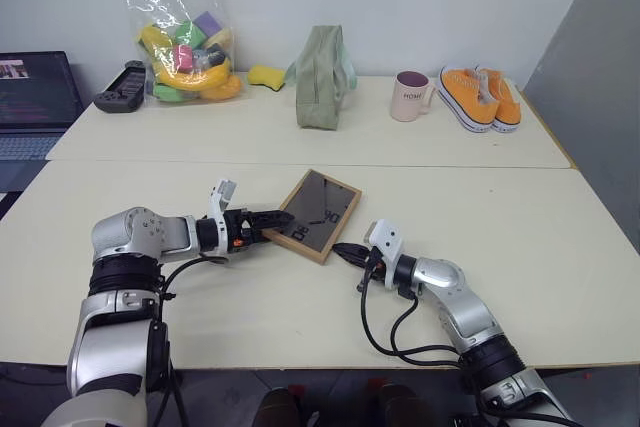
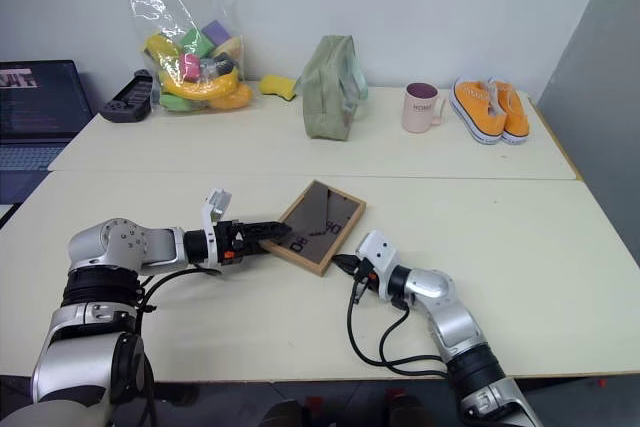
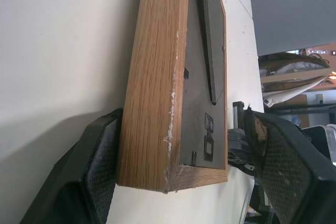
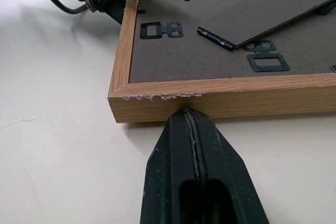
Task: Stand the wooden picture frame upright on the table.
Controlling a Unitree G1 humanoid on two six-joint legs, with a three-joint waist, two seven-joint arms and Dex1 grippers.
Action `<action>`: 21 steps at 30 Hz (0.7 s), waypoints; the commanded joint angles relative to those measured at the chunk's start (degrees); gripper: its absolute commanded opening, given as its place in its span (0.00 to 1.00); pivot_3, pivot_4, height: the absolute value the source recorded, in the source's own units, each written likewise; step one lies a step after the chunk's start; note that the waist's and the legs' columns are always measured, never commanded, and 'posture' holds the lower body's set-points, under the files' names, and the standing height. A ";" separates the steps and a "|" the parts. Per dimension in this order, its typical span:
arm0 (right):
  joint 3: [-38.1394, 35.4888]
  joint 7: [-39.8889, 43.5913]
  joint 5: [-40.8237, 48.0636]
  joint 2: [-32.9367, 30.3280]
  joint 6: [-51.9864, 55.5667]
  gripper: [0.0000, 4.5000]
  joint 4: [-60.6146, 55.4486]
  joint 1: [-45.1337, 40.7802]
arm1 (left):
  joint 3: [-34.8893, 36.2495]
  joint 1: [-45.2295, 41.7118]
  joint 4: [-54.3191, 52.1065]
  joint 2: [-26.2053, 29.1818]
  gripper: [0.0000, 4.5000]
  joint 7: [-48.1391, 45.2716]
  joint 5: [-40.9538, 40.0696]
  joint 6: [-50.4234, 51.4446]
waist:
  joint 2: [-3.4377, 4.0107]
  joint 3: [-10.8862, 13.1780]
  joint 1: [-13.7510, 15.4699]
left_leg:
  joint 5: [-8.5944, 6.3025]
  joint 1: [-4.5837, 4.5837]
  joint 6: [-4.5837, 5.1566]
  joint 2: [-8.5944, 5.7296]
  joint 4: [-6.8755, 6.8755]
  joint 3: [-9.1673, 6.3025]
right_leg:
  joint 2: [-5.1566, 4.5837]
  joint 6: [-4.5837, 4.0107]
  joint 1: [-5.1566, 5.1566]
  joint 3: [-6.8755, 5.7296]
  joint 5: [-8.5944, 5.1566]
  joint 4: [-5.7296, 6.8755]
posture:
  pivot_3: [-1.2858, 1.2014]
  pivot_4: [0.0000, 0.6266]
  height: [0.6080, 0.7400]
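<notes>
The stand (image 1: 318,204) is close to the frame's back, so my left gripper should raise the frame by its corner while my right gripper opens the stand further.
The wooden picture frame (image 1: 318,212) lies flat on the table (image 1: 500,247), dark back up, with its fold-out stand (image 4: 278,9) partly raised. My left gripper (image 1: 278,220) is open around the frame's near left corner. One of its fingers (image 3: 100,150) touches the wooden side, and the other stands apart over the back. My right gripper (image 4: 186,116) is shut, its tips pressed against the frame's near wooden edge (image 4: 220,95) close to a chipped corner. It holds nothing.
On the far table stand an olive-green cloth bag (image 1: 322,77), a pink mug (image 1: 410,95), orange shoes (image 1: 480,97), a plastic bag of toys (image 1: 190,47), a yellow sponge (image 1: 265,77) and a black controller (image 1: 120,87). A laptop (image 1: 35,97) sits far left.
</notes>
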 commanded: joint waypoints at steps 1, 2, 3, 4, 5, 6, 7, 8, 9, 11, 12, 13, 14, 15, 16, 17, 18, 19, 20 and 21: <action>-0.13 0.09 0.32 0.12 -0.65 0.00 -1.33 -0.36 | 1.40 -0.25 0.89 -0.44 0.73 0.54 0.30 -0.34 | 0.00 0.00 -0.01 | 0.00 0.00 0.00 0.00 0.00 0.00 | 0.00 0.00 0.00 0.00 0.00 0.00 | 0.52 0.24 1.00; -0.21 0.12 0.37 0.07 -0.63 0.00 -1.29 -0.41 | 1.59 -0.32 0.91 -0.46 0.69 0.55 0.18 -0.21 | 0.00 0.01 -0.02 | 0.00 -0.01 0.00 0.00 -0.01 0.00 | 0.00 0.00 0.00 0.00 0.00 0.00 | 0.52 0.24 1.00; -0.27 0.12 0.42 0.03 -0.58 0.00 -1.27 -0.47 | 1.74 -0.42 0.96 -0.48 0.65 0.53 0.08 0.04 | 0.00 0.02 -0.06 | 0.00 -0.02 0.00 0.00 -0.01 0.00 | 0.00 0.00 -0.02 0.00 0.00 0.00 | 0.52 0.24 1.00; -0.35 0.09 0.47 0.03 -0.49 0.00 -1.27 -0.56 | 1.96 -0.54 1.04 -0.53 0.60 0.52 -0.04 0.24 | 0.02 0.03 -0.09 | 0.00 -0.04 0.00 0.00 -0.01 0.00 | 0.00 0.00 -0.03 0.00 0.00 -0.01 | 0.52 0.24 1.00; -0.41 0.06 0.53 0.04 -0.39 0.00 -1.30 -0.62 | 2.17 -0.63 1.06 -0.58 0.56 0.48 -0.10 0.40 | 0.02 0.04 -0.12 | 0.00 -0.06 0.00 0.00 -0.03 0.00 | 0.00 0.00 -0.05 0.00 0.00 -0.02 | 0.52 0.24 1.00; -0.45 0.03 0.56 0.05 -0.31 0.00 -1.34 -0.69 | 2.31 -0.72 1.07 -0.63 0.51 0.42 -0.14 0.57 | 0.02 0.04 -0.13 | 0.00 -0.08 0.00 0.00 -0.04 0.00 | 0.00 0.00 -0.06 0.00 0.00 -0.03 | 0.52 0.24 1.00; -0.47 0.00 0.58 0.07 -0.25 0.00 -1.40 -0.71 | 2.40 -0.77 1.00 -0.67 0.48 0.38 -0.17 0.71 | 0.02 0.04 -0.14 | 0.00 -0.10 0.00 0.00 -0.05 -0.01 | 0.00 -0.01 -0.09 -0.01 0.00 -0.05 | 0.52 0.24 1.00; -0.49 -0.03 0.60 0.09 -0.22 0.00 -1.44 -0.70 | 2.48 -0.80 0.89 -0.72 0.41 0.36 -0.18 0.88 | 0.02 0.04 -0.13 | 0.00 -0.13 0.00 0.00 -0.06 -0.02 | 0.00 -0.01 -0.10 -0.03 0.00 -0.07 | 0.52 0.24 1.00; -0.52 -0.06 0.62 0.11 -0.19 0.00 -1.47 -0.67 | 2.65 -0.82 0.84 -0.81 0.38 0.35 -0.21 1.03 | 0.02 0.04 -0.07 | 0.00 -0.15 -0.01 0.00 -0.06 -0.05 | 0.00 -0.01 -0.11 -0.06 -0.01 -0.08 | 0.52 0.24 1.00; -0.55 -0.07 0.65 0.11 -0.16 0.00 -1.56 -0.59 | 3.15 -0.84 0.81 -1.03 0.33 0.42 -0.43 1.36 | 0.02 0.04 0.07 | 0.00 -0.15 -0.01 0.00 -0.05 -0.10 | 0.00 -0.02 -0.08 -0.11 -0.01 -0.09 | 0.52 0.24 1.00; -0.57 -0.07 0.68 0.10 -0.10 0.00 -1.67 -0.52 | 3.58 -0.87 0.82 -1.20 0.31 0.53 -0.65 1.64 | 0.02 0.04 0.07 | 0.00 -0.15 -0.01 0.00 -0.04 -0.11 | 0.00 -0.02 -0.07 -0.11 -0.01 -0.09 | 0.52 0.24 1.00; -0.59 -0.06 0.71 0.06 -0.04 0.00 -1.78 -0.47 | 3.94 -0.91 0.79 -1.34 0.31 0.60 -0.84 1.95 | 0.02 0.04 0.06 | 0.01 -0.15 -0.03 0.00 -0.04 -0.11 | 0.00 -0.02 -0.07 -0.11 -0.01 -0.08 | 0.52 0.24 1.00; -0.64 -0.08 0.75 0.03 0.06 0.00 -1.86 -0.45 | 4.10 -0.91 0.69 -1.42 0.30 0.64 -0.90 2.18 | 0.02 0.04 0.06 | 0.02 -0.15 -0.03 0.00 -0.03 -0.11 | 0.00 -0.02 -0.06 -0.11 -0.01 -0.08 | 0.52 0.24 1.00; -0.68 -0.09 0.77 -0.01 0.14 0.00 -1.91 -0.44 | 4.14 -0.88 0.55 -1.46 0.30 0.67 -0.91 2.36 | 0.02 0.04 0.06 | 0.02 -0.14 -0.04 0.00 -0.03 -0.12 | 0.00 -0.02 -0.06 -0.11 -0.01 -0.08 | 0.52 0.24 1.00; -0.72 -0.09 0.75 -0.06 0.17 0.00 -1.91 -0.46 | 3.94 -0.83 0.35 -1.44 0.29 0.65 -0.83 2.52 | 0.02 0.04 0.06 | 0.03 -0.14 -0.05 0.00 -0.03 -0.13 | 0.00 -0.02 -0.05 -0.13 -0.01 -0.08 | 0.52 0.24 1.00; -0.77 -0.08 0.74 -0.13 0.19 0.00 -1.88 -0.52 | 3.76 -0.82 0.26 -1.43 0.29 0.79 -0.73 2.72 | 0.02 0.04 0.05 | 0.03 -0.14 -0.05 0.00 -0.03 -0.14 | 0.00 -0.02 -0.05 -0.13 -0.01 -0.08 | 0.52 0.24 1.00; -0.89 -0.02 0.72 -0.32 0.16 0.00 -1.81 -0.58 | 3.58 -0.76 0.04 -1.49 0.29 0.90 -0.64 2.67 | 0.02 0.04 0.05 | 0.03 -0.14 -0.05 0.00 -0.03 -0.14 | 0.00 -0.02 -0.05 -0.14 -0.01 -0.08 | 0.52 0.24 1.00; -1.01 0.04 0.71 -0.51 0.15 0.00 -1.80 -0.63 | 3.58 -0.71 -0.15 -1.58 0.29 0.85 -0.71 2.58 | 0.02 0.04 0.06 | 0.03 -0.14 -0.05 0.00 -0.03 -0.14 | 0.00 -0.02 -0.05 -0.14 -0.01 -0.08 | 0.52 0.24 1.00; -1.10 0.09 0.67 -0.75 0.18 0.00 -1.86 -0.67 | 3.78 -0.68 -0.39 -1.67 0.29 0.77 -0.92 2.52 | 0.02 0.04 0.06 | 0.03 -0.14 -0.05 0.00 -0.04 -0.14 | 0.00 -0.02 -0.05 -0.14 -0.01 -0.08 | 0.52 0.24 1.00; -1.15 0.13 0.64 -0.93 0.12 0.00 -1.90 -0.61 | 3.94 -0.55 -0.65 -1.78 0.29 0.70 -1.08 2.46 | 0.02 0.04 0.06 | 0.03 -0.15 -0.05 0.00 -0.04 -0.14 | 0.00 -0.02 -0.05 -0.14 -0.01 -0.08 | 0.52 0.24 1.00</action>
